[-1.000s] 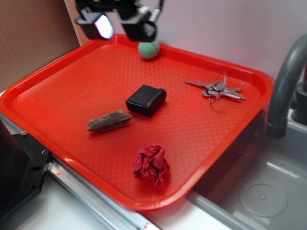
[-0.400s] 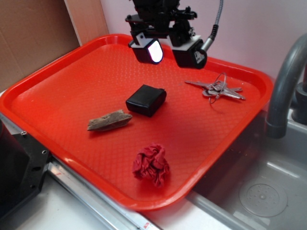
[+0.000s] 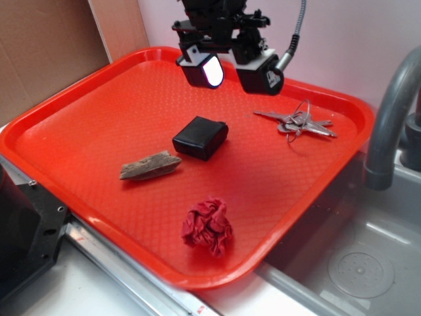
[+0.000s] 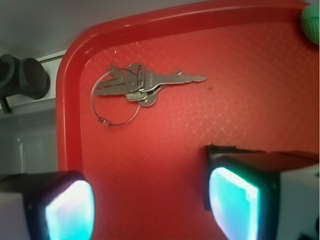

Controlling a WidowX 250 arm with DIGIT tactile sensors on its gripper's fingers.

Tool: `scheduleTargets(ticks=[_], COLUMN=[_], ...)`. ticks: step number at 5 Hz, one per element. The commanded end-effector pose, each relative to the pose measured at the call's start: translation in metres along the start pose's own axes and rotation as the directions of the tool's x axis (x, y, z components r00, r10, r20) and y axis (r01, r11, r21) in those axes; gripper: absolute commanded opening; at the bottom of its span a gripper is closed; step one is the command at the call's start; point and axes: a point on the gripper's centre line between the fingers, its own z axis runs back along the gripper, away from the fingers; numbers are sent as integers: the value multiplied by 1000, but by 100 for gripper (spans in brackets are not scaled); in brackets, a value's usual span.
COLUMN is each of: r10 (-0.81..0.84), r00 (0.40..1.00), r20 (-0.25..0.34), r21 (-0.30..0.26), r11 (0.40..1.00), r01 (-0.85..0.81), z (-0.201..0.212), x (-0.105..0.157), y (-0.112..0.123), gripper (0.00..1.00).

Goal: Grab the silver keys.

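My gripper is open, and the wire ring loops out past the silver keys toward it. I should lower toward that loop next until the gripper's fingers are on both sides of it.
The silver keys (image 3: pixel 299 122) lie fanned on a thin wire ring at the back right of the red tray (image 3: pixel 79 118). In the wrist view the keys (image 4: pixel 137 87) lie flat ahead of the jaws, toward the upper left. My gripper (image 3: pixel 230 74) hangs open and empty above the tray's back middle, left of the keys and apart from them. Its two glowing pads (image 4: pixel 232 200) stand wide apart in the wrist view, with bare tray between them.
A black box (image 3: pixel 200 137) sits mid-tray, a piece of wood (image 3: pixel 150 165) to its left, a crumpled red cloth (image 3: pixel 208 226) near the front. A green ball (image 4: pixel 311 20) shows at the wrist view's corner. A grey faucet (image 3: pixel 388 112) and sink (image 3: pixel 358 263) stand at the right.
My gripper moved right and slightly down from the back left of the tray toward the keys, covering the green ball in the exterior view. It has held still in the last half second.
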Motion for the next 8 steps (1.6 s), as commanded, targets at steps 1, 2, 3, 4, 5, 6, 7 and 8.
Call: scheduleTargets(ticks=[1,2,3,4,5,6,7,8], r10=[-45,-23,7,5,-17,-16,14,20], r00=[995,997,997,998,999,999,999,999], r20=[85,69,72,57,40,40,37,25], r21=[-9,27,93,125,118,136,163,178], r11=[999,999,996,992,993,991,986,984], r01=[46,21,-14,-12,12,10,-19,-24], z=[-13,-29,-39,-50,-59,-63,-64,-63], x=[35,43,43,45,48,50,47,45], y=[-45,-46,-45,-44,-46,-44,-32,-25], gripper=[100,100,100,100,100,100,0,0])
